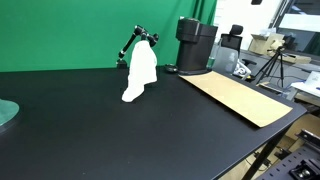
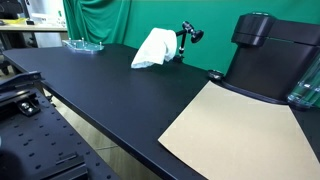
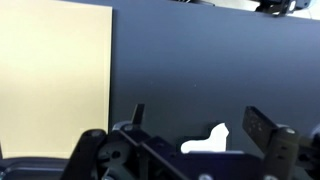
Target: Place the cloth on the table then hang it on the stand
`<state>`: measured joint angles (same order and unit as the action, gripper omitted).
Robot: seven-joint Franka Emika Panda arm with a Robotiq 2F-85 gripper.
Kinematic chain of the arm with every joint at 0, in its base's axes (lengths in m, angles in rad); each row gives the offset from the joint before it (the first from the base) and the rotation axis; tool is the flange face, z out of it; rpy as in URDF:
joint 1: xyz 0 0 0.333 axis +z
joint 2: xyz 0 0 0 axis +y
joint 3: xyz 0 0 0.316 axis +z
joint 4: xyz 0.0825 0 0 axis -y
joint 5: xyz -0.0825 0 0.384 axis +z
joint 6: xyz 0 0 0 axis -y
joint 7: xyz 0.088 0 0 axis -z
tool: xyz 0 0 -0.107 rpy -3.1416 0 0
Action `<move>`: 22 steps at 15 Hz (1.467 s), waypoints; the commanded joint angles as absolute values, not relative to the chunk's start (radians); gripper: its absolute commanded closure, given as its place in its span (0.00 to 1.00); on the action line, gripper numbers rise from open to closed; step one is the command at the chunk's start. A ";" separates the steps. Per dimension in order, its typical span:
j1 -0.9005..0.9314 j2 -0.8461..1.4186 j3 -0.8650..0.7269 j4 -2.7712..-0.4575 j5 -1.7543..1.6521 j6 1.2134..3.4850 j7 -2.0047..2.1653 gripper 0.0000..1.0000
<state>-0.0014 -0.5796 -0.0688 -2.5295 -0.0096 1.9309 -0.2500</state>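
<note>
I should keep moving my gripper to the black stand and close it on the white cloth's top, because that top is open from above and my fingers are spread.
The white cloth hangs draped over the thin black jointed stand at the back of the black table, with its lower end touching the tabletop. Both also show in an exterior view, cloth and stand. My gripper shows only in the wrist view. Its two fingers are spread apart with nothing between them, above the bare tabletop. A small patch of the white cloth shows low between the fingers, farther off.
A flat tan cardboard sheet lies on the table by a bulky black cylindrical machine. A greenish glass dish sits near one table edge. A green backdrop hangs behind.
</note>
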 commanded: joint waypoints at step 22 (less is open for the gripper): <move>0.117 0.200 0.101 -2.103 0.080 2.515 0.057 0.00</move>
